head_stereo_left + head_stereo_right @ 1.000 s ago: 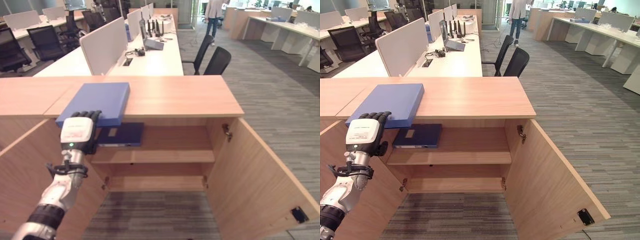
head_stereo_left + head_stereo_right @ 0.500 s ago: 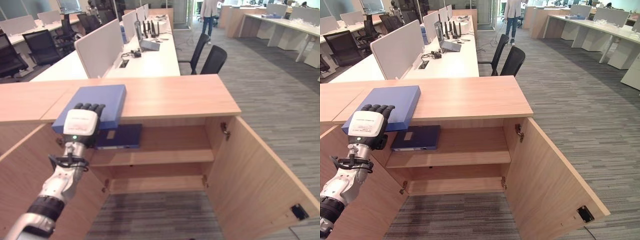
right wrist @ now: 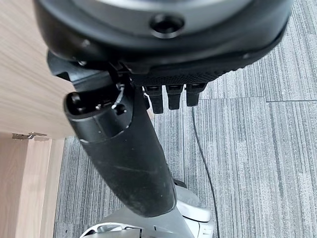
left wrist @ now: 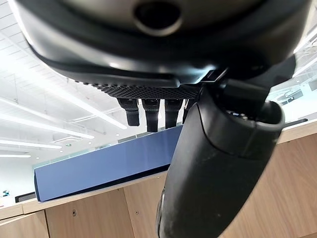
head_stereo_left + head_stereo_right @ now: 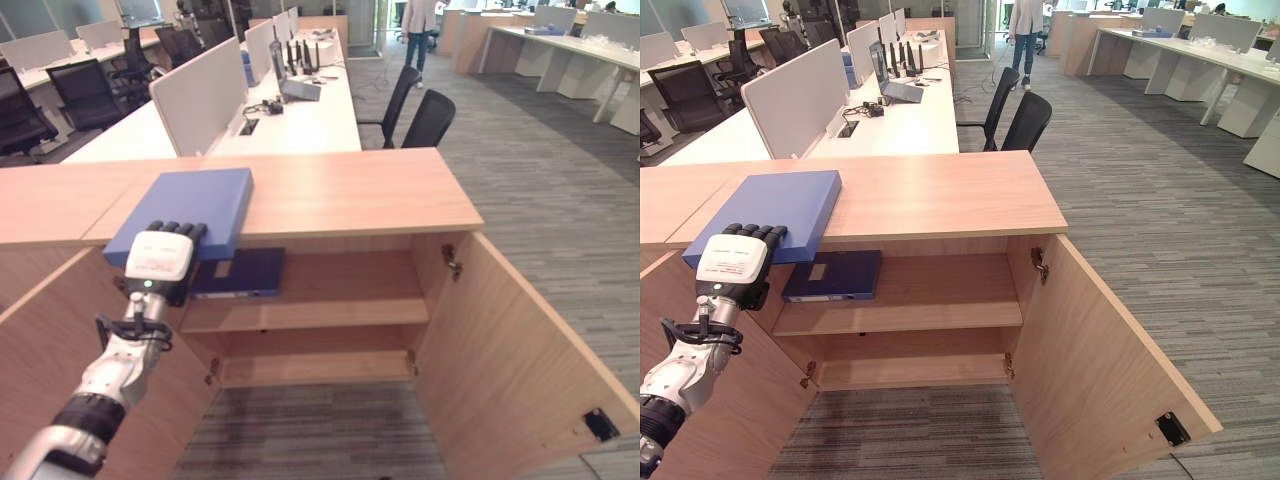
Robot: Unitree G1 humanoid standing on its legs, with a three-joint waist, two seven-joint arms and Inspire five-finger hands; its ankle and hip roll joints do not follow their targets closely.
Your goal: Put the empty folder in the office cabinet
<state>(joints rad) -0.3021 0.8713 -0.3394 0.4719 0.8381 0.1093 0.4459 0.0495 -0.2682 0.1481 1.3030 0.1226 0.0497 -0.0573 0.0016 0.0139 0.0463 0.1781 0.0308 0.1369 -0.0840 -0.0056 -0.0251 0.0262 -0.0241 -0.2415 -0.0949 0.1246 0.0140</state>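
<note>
The light blue folder (image 5: pixel 197 205) should stay stiff and closed when I carry it by its edge, because its thick overhanging corner (image 5: pixel 118 250) stays straight past the top of the cabinet.
A light blue folder (image 5: pixel 190 205) lies flat on the wooden office cabinet top (image 5: pixel 350 190), its near corner overhanging the front edge. My left hand (image 5: pixel 158 258) is raised at that near edge, its straight fingers (image 4: pixel 148 111) reaching over the folder's edge (image 4: pixel 99 163) and the thumb (image 4: pixel 213 163) below and in front of it, not closed on it. Both cabinet doors stand open. A darker blue folder (image 5: pixel 240 272) lies on the upper shelf (image 5: pixel 340 290). My right hand (image 3: pixel 129 148) hangs open over the carpet beside a wooden panel.
The right cabinet door (image 5: pixel 520 370) swings far out over the carpet; the left door (image 5: pixel 50 350) stands beside my left arm. The lower shelf (image 5: pixel 310 365) is bare. Desks with dividers and black office chairs (image 5: pixel 430 118) stand behind the cabinet. A person (image 5: pixel 420 20) stands far back.
My left hand has shifted slightly toward the folder's near edge. The folder has not moved. The view shifted between the earliest frames and now.
</note>
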